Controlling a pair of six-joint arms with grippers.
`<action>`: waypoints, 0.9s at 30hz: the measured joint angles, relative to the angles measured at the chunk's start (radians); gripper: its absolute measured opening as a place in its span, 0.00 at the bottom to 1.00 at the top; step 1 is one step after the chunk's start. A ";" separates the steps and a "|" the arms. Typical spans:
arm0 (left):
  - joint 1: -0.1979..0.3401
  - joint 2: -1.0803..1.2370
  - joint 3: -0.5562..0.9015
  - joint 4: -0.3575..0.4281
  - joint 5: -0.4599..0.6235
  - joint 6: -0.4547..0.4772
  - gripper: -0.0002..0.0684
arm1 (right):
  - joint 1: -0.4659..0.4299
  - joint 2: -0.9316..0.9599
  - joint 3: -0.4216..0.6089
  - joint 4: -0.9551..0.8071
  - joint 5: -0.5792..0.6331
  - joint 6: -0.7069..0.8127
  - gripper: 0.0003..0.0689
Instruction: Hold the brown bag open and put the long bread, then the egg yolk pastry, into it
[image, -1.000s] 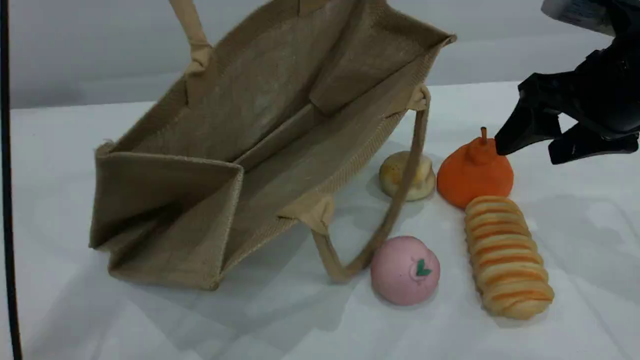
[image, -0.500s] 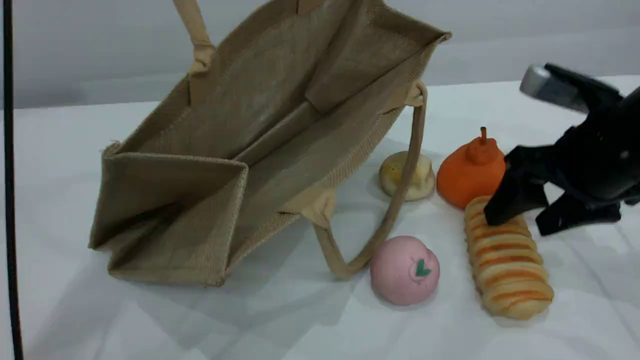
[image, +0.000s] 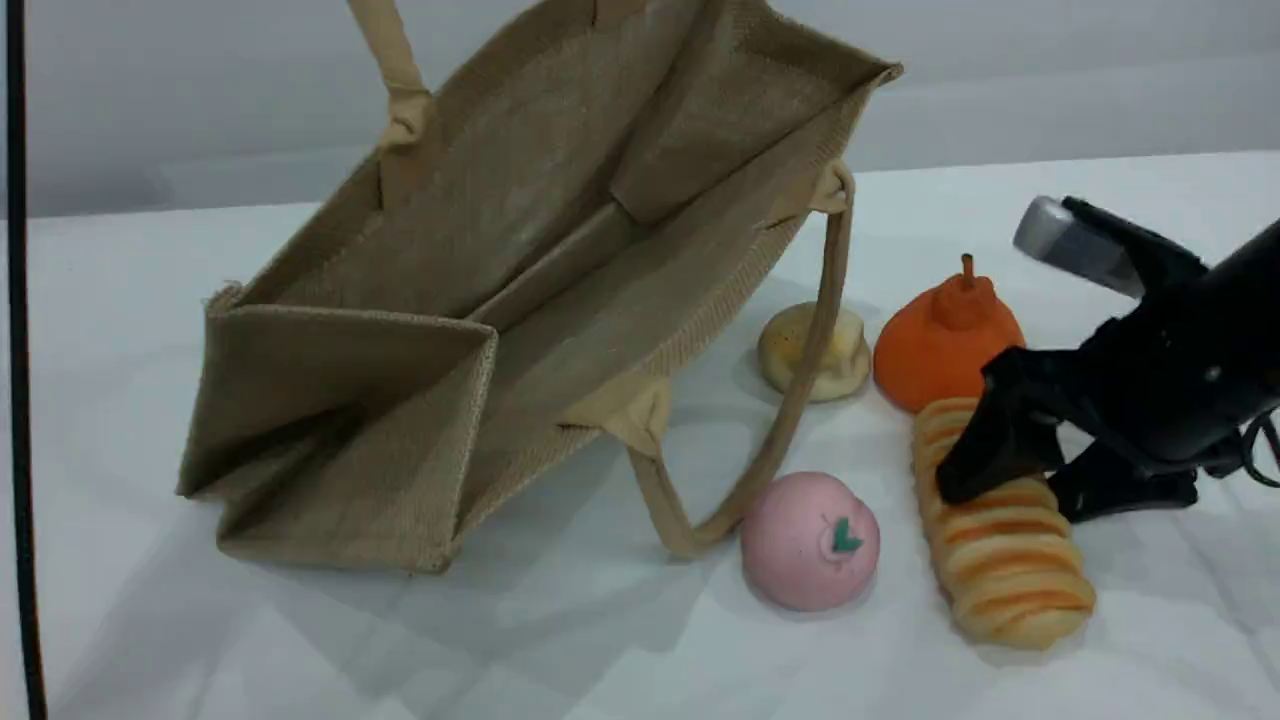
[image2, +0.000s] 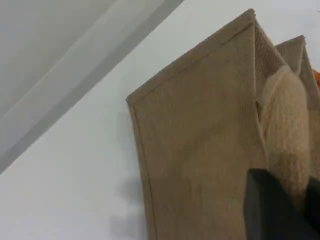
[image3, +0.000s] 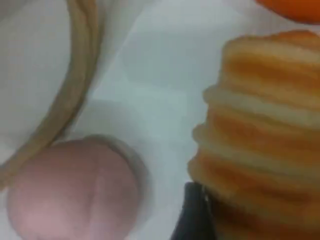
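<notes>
The long bread (image: 998, 520) has puffy ridges (image: 1011, 559) across it, so I expect it to squeeze in and bulge around my right gripper's fingers when I lift it.
The brown bag (image: 520, 280) lies tipped on the table with its mouth gaping toward the camera. Its rear handle (image: 392, 70) is pulled up out of the scene view. In the left wrist view my left gripper (image2: 292, 207) is shut on that beige handle (image2: 285, 125). The long bread (image: 1005, 560) lies at the right on the table. My right gripper (image: 1040, 482) stands open astride its far half, one finger on each side. One fingertip (image3: 192, 215) touches the loaf (image3: 265, 125). The egg yolk pastry (image: 840, 360) sits partly behind the bag's front handle (image: 790, 400).
A pink ball with a green leaf mark (image: 810, 540) lies just left of the loaf, against the front handle's loop. An orange pear-shaped toy (image: 945, 335) stands right behind the loaf's far end. Table cloth (image: 600, 650) is bare in front.
My right gripper has come down and to the left from above the pear onto the long bread. The loaf's far end has shifted slightly left. The bag stays held up.
</notes>
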 joint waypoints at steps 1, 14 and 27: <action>0.000 0.000 0.000 0.000 0.000 0.000 0.14 | 0.000 0.000 0.000 -0.001 -0.002 0.000 0.64; 0.000 0.001 0.000 0.000 -0.002 0.000 0.14 | -0.003 -0.138 0.002 -0.087 0.077 0.014 0.17; 0.000 0.001 0.000 0.000 0.000 0.000 0.14 | 0.072 -0.399 -0.010 0.215 0.296 -0.136 0.15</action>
